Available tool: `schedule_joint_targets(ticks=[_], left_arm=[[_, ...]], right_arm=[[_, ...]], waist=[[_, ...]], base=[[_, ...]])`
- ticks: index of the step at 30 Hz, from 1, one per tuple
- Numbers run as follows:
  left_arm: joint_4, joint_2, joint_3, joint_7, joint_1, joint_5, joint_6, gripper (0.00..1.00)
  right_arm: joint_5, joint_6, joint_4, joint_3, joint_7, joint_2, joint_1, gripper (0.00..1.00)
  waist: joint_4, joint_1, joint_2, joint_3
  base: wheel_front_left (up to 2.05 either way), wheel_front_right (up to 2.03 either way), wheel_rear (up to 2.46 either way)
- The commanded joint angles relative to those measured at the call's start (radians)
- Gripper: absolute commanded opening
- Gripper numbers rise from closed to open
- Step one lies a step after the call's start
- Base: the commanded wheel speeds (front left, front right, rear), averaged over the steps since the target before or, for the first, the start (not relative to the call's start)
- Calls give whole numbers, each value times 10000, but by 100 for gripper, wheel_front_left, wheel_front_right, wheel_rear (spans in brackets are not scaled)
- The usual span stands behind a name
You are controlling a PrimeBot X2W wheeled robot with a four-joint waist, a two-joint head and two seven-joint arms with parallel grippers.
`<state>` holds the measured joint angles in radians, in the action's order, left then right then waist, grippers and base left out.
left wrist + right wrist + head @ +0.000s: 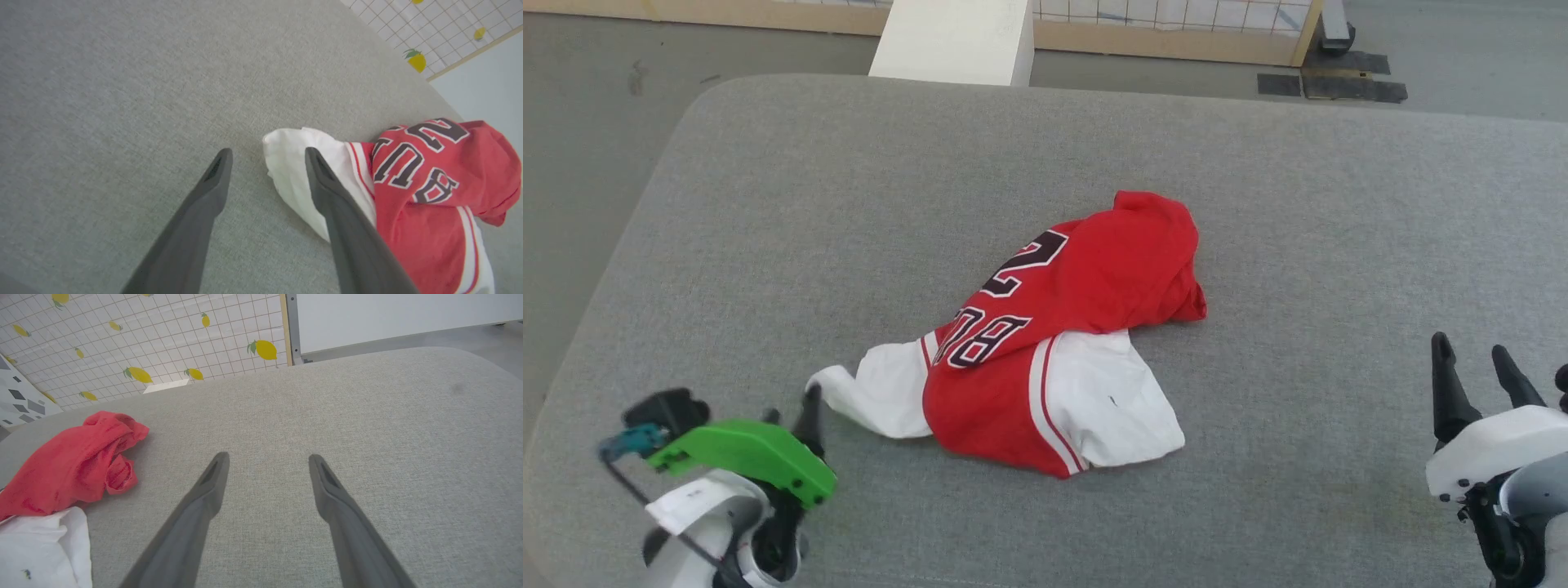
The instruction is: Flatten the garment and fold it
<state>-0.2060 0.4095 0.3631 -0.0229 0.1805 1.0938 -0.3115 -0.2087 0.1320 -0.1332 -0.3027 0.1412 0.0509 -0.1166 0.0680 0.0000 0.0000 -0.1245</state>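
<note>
The garment will swing around and show hidden lettering when I pull its white sleeve, because the dark lettering runs off the folded edge.
The garment is a red jersey with white sleeves and dark lettering, lying crumpled in a heap mid-table. One white sleeve trails toward the lower left. My left gripper sits at that sleeve's tip. In the left wrist view the left gripper is open with grey cloth showing between the fingers, and one finger overlaps the edge of the white sleeve of the garment. My right gripper stands open at the lower right, well apart from the jersey. Its wrist view shows the right gripper over bare table, the garment at left.
The grey padded table has rounded corners and wide free surface all round the jersey. Beyond its far edge stand a white block and a wooden-framed tiled panel. Floor lies to the left.
</note>
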Motion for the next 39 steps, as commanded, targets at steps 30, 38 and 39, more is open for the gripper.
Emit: schedule_joint_targets(ticks=[30, 38, 39], left_arm=[[1316, -1872, -2133, 2846, -945, -5911, 1237, 100], [848, -2399, -2297, 2846, -555, -6284, 1729, 100], [780, -2446, -2325, 2846, -543, -6308, 1777, 100]], right_arm=[[604, -13, -1261, 6413, 4738, 474, -3248, 100], [706, -13, -2500, 7874, 6230, 713, -3999, 100], [668, -13, -2610, 8042, 6322, 755, -4005, 100]], waist=[[580, 0, 0, -1133], [913, 0, 0, -1594], [924, 0, 0, -1611]], base=[[0, 0, 0], [0, 0, 0], [0, 0, 0]])
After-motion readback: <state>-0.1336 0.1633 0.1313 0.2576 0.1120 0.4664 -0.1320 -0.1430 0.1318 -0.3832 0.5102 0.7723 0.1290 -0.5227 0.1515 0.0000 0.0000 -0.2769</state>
